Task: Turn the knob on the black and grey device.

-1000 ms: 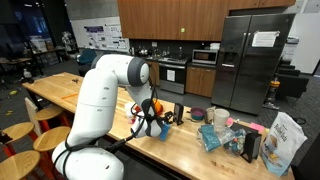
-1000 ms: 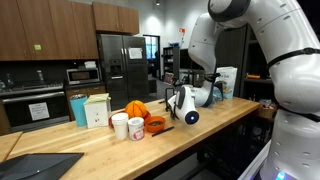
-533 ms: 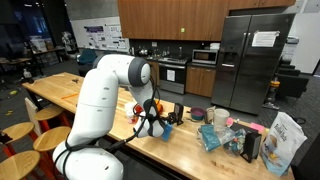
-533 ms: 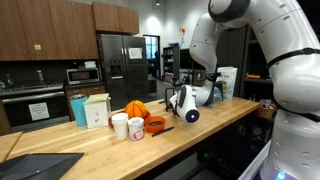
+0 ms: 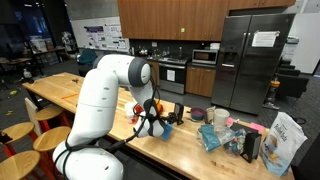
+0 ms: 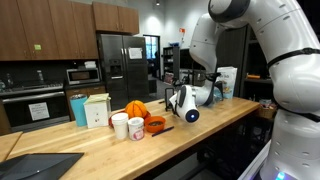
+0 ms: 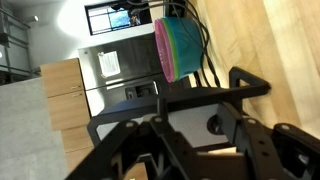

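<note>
I should open my gripper, centre it around the knob [image 7: 213,124] and close it before I turn the knob, because the knob sits close to one fingertip with a gap to the other [image 7: 190,122].
In the wrist view the black and grey device [image 7: 180,115] fills the lower half, a grey face set in a black frame. Its small dark knob [image 7: 212,125] sits on that face. My gripper [image 7: 197,123] reaches over the device with its jaws partly drawn in. The knob lies between them, close beside one fingertip [image 7: 236,122], and a gap shows to the other. In both exterior views the gripper [image 5: 156,118] [image 6: 181,101] is low over the wooden counter and the first shows the device beside it.
A stack of pink and green bowls [image 7: 178,45] stands just beyond the device. On the counter [image 5: 120,140] are a teal cloth [image 5: 212,137], a black slab [image 5: 250,147] and a snack bag [image 5: 287,140]. Two cups [image 6: 128,127] and an orange object [image 6: 137,109] stand beside the gripper.
</note>
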`<action>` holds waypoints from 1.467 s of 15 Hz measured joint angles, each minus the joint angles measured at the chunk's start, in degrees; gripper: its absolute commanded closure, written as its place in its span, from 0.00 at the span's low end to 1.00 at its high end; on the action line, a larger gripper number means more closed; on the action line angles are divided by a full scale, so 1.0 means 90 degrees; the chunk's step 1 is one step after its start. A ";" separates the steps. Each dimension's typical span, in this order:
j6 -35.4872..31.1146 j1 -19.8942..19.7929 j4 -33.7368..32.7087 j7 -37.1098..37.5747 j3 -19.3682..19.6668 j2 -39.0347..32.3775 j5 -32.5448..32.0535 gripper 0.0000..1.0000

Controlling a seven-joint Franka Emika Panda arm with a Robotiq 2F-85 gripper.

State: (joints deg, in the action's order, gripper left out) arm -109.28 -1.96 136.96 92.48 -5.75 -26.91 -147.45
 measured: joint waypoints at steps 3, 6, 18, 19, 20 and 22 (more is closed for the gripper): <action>-0.0009 0.0001 -0.0018 -0.0002 -0.0004 -0.0001 -0.0017 0.00; -0.0062 0.0002 -0.0062 -0.0010 -0.0004 -0.0004 -0.0133 0.00; -0.0232 0.0563 -0.0249 -0.0050 0.0276 -0.0050 -0.0173 0.26; -0.0234 0.0594 -0.0253 -0.0049 0.0307 -0.0062 -0.0173 0.19; -0.0239 0.0630 -0.0257 -0.0049 0.0345 -0.0076 -0.0173 0.14; -0.0258 0.0669 -0.0258 -0.0049 0.0390 -0.0096 -0.0173 0.02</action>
State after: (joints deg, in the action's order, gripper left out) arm -111.60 4.06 134.63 92.04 -2.24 -27.77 -149.01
